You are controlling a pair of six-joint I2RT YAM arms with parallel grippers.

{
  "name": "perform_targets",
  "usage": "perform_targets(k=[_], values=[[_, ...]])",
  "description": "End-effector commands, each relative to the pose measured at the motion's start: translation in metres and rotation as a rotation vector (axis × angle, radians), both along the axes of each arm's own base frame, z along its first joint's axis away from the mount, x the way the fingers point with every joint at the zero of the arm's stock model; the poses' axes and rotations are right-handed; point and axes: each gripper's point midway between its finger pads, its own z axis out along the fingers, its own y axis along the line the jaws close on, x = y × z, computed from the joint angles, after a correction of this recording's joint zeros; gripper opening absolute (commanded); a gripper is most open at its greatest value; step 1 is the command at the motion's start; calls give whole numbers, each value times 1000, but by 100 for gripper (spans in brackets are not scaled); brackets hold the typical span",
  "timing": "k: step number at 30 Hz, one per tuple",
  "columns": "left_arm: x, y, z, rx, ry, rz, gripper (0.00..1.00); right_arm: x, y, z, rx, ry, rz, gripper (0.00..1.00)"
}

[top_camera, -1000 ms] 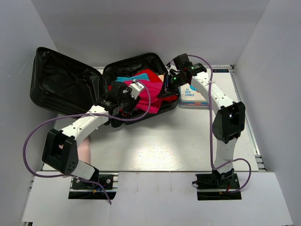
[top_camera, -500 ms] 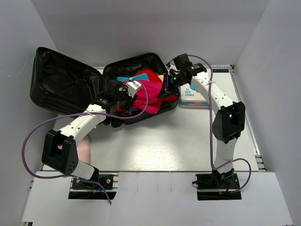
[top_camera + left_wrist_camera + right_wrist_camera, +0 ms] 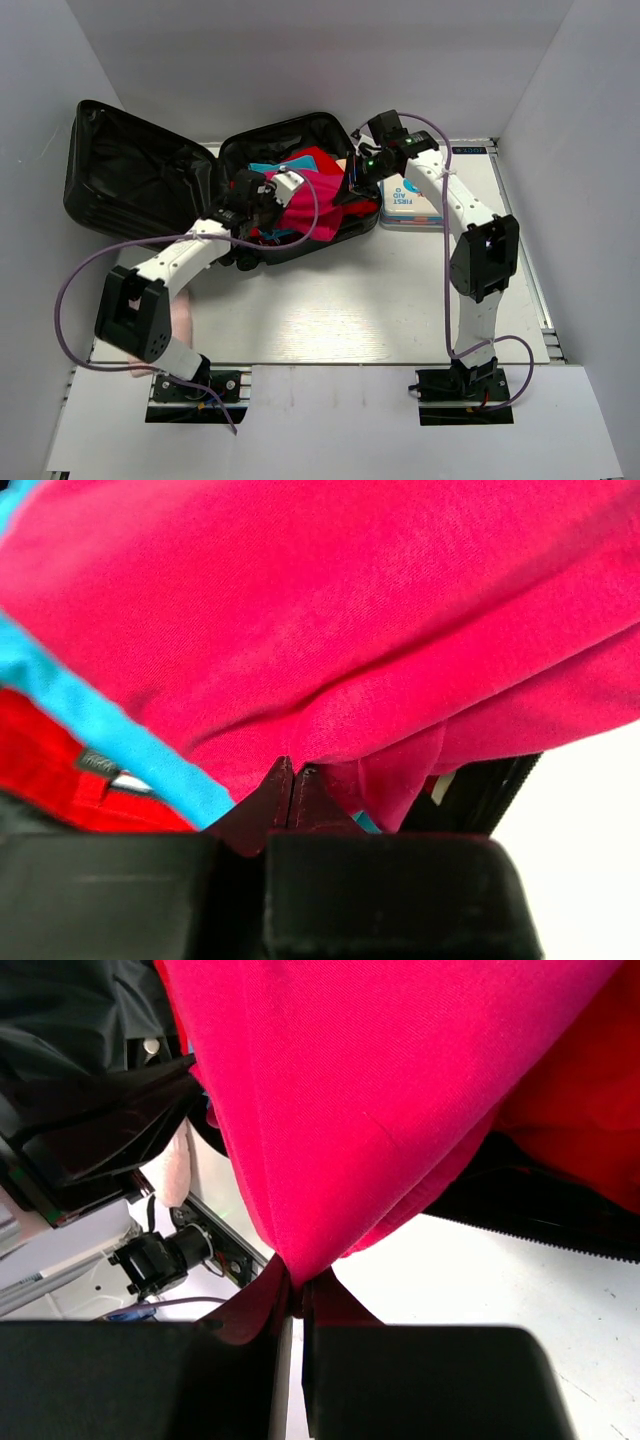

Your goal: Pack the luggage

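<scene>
The pink garment's near corner (image 3: pixel 324 231) hangs out over the suitcase's rim. My right gripper should pull it back toward the red garment (image 3: pixel 323 160) together with my left gripper before letting go.
The luggage (image 3: pixel 130 180), a big black hard-shell suitcase, lies open at the back left with its lid flat to the left. Its right half (image 3: pixel 300 135) holds a pink garment (image 3: pixel 315 190), a red garment (image 3: pixel 315 158) and a cyan piece (image 3: pixel 265 168). My left gripper (image 3: pixel 262 200) sits at the near left of the pile. Its jaws are shut, with a fold of the pink garment (image 3: pixel 350 610) puckered into the tips (image 3: pixel 290 775). My right gripper (image 3: pixel 352 185) is shut on the pink garment's right side (image 3: pixel 350 1090), the cloth drawn into its tips (image 3: pixel 300 1288).
A white and blue first-aid tin (image 3: pixel 408 205) lies just right of the suitcase, under the right arm. A pale pink soft thing (image 3: pixel 180 320) rests by the left arm's base. Bare table (image 3: pixel 350 300) lies in front of the suitcase. Grey walls close in on both sides.
My left gripper was open and has shut on the pink garment, shifting slightly left. The right gripper keeps its hold and has barely moved.
</scene>
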Motion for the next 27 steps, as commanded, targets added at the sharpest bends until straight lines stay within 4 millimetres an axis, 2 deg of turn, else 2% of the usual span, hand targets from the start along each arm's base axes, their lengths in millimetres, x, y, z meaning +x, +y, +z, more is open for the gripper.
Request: perform_targets(k=[1, 2, 4, 5, 6, 7, 8, 9, 10, 13, 15, 17, 18, 20, 21, 22, 25, 26, 27], values=[[7, 3, 53, -70, -193, 36, 0, -3, 0, 26, 27, -14, 3, 0], [0, 5, 64, -92, -221, 34, 0, -7, 0, 28, 23, -9, 6, 0], [-6, 5, 64, -112, -219, 37, 0, -14, -2, 30, 18, -5, 13, 0], [-11, 7, 70, -108, -242, 23, 0, -16, -2, 29, 16, -4, 14, 0], [-16, 10, 63, -102, -220, 31, 0, -19, -3, 26, 7, 1, 13, 0], [-19, 11, 57, -97, -203, 35, 0, -26, -8, 7, -25, 49, 10, 0], [-24, 14, 54, -92, -190, 36, 0, -30, -10, 9, -23, 45, 11, 0], [-29, 17, 41, -83, -158, 49, 0, -33, -11, 4, -28, 59, 12, 0], [-34, 19, 34, -77, -132, 58, 0, -43, -14, -14, -48, 115, 19, 0], [-51, 24, 6, -73, -46, 72, 0, -57, -17, -41, -72, 189, 42, 1], [-58, 25, -3, -81, -7, 88, 0, -64, -20, -51, -89, 216, 64, 10], [-67, 28, -12, -78, 35, 102, 3, -67, -23, -53, -99, 209, 78, 12], [-69, 27, -9, -92, 32, 102, 6, -69, -26, -51, -110, 195, 81, 22], [-74, 26, -10, -103, 40, 90, 27, -66, -28, -43, -111, 140, 111, 39], [-73, 25, -4, -114, 25, 89, 46, -69, -30, -39, -120, 144, 120, 55], [-71, 24, 4, -123, 11, 91, 75, -66, -30, -31, -114, 108, 133, 63], [-62, 25, 29, -148, -32, 116, 87, -51, -32, -14, -117, 35, 128, 87], [-53, 23, 51, -174, -74, 127, 87, -42, -32, -8, -135, -15, 119, 87], [-49, 29, 51, -175, -54, 152, 87, -36, -32, -8, -143, -25, 115, 87]])
